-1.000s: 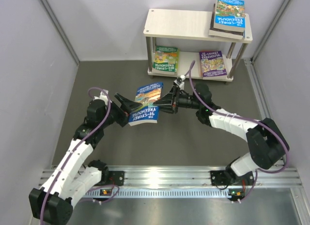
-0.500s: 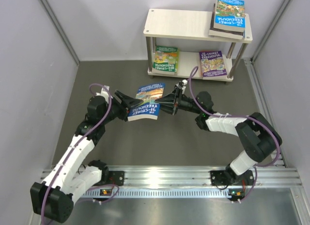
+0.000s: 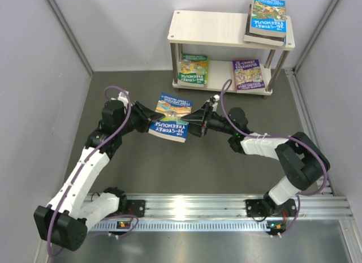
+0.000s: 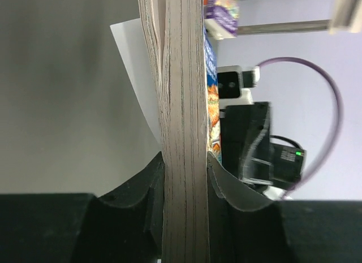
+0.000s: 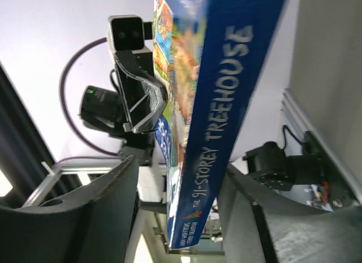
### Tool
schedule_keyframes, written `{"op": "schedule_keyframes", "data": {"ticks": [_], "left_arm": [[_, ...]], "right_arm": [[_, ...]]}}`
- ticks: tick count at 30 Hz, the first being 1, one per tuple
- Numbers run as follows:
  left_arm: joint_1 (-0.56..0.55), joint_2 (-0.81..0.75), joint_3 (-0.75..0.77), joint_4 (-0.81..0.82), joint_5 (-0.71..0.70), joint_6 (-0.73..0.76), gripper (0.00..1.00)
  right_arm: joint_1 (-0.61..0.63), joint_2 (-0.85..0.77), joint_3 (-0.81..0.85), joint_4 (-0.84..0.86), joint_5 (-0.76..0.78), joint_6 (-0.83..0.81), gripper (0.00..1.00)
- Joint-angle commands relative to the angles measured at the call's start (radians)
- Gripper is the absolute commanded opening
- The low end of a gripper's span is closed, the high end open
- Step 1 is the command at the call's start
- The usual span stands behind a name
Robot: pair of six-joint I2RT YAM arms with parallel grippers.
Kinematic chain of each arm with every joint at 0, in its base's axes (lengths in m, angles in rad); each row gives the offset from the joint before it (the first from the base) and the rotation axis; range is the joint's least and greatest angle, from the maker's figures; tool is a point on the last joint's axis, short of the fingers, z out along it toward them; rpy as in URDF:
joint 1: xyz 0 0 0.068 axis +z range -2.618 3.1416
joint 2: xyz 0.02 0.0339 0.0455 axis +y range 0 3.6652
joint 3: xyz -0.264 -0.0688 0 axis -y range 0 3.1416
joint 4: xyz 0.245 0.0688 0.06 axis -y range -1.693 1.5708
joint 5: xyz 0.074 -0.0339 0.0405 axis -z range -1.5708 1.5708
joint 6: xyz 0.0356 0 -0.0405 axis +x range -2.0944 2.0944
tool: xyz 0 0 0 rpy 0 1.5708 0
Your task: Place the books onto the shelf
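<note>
The blue book's spine [image 5: 218, 121] sits loose and slanted between the fingers of the robot's right gripper, so the robot should line those fingers up squarely with the spine [image 5: 195, 203] and close them before the left gripper opens.
A blue "91-Storey Treehouse" book [image 3: 171, 124] hangs above the grey floor between my two arms. My left gripper [image 3: 151, 120] is shut on its page edge; in the left wrist view both jaws press the page block [image 4: 182, 104] at my left gripper [image 4: 185, 161]. My right gripper [image 3: 195, 120] stands around the spine. In the right wrist view the spine [image 5: 226, 87] sits between the jaws of my right gripper [image 5: 180, 167], with a gap on one side. The cream shelf [image 3: 226, 28] stands at the back.
On the shelf's lower board lie a green book [image 3: 193, 69] and a purple book [image 3: 248, 74]. A stack of books [image 3: 267, 18] overhangs the top board's right end. Grey walls close both sides. A metal rail [image 3: 192, 203] runs along the near edge.
My left gripper has closed on the book's page edge. My right gripper's jaws have widened off the spine. The book has shifted slightly towards the shelf.
</note>
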Motion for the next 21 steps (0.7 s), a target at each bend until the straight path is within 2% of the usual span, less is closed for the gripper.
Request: {"op": "schedule_keyframes", "data": {"ticks": [1,5,11,14,19,21], "left_arm": [[-0.002,0.017,0.045,-0.118,-0.106,0.089,0.0],[-0.002,0.032,0.047,-0.132,-0.129,0.077,0.0],[-0.002,0.035,0.094,-0.207,-0.232,0.083,0.0],[-0.002,0.037,0.113,-0.239,-0.27,0.097,0.0],[-0.002,0.043,0.111,-0.256,-0.296,0.107,0.0],[-0.002,0.051,0.12,-0.265,-0.303,0.118,0.0]], "right_arm": [[0.039,-0.062,0.095,-0.076,0.006,-0.104,0.56],[0.082,-0.026,0.141,-0.074,0.044,-0.061,0.64],[0.137,-0.016,0.157,-0.052,0.124,0.028,0.64],[0.15,-0.032,0.178,-0.094,0.15,0.037,0.63],[0.15,-0.072,0.216,-0.238,0.193,0.002,0.54],[0.148,-0.08,0.232,-0.288,0.198,-0.021,0.46]]}}
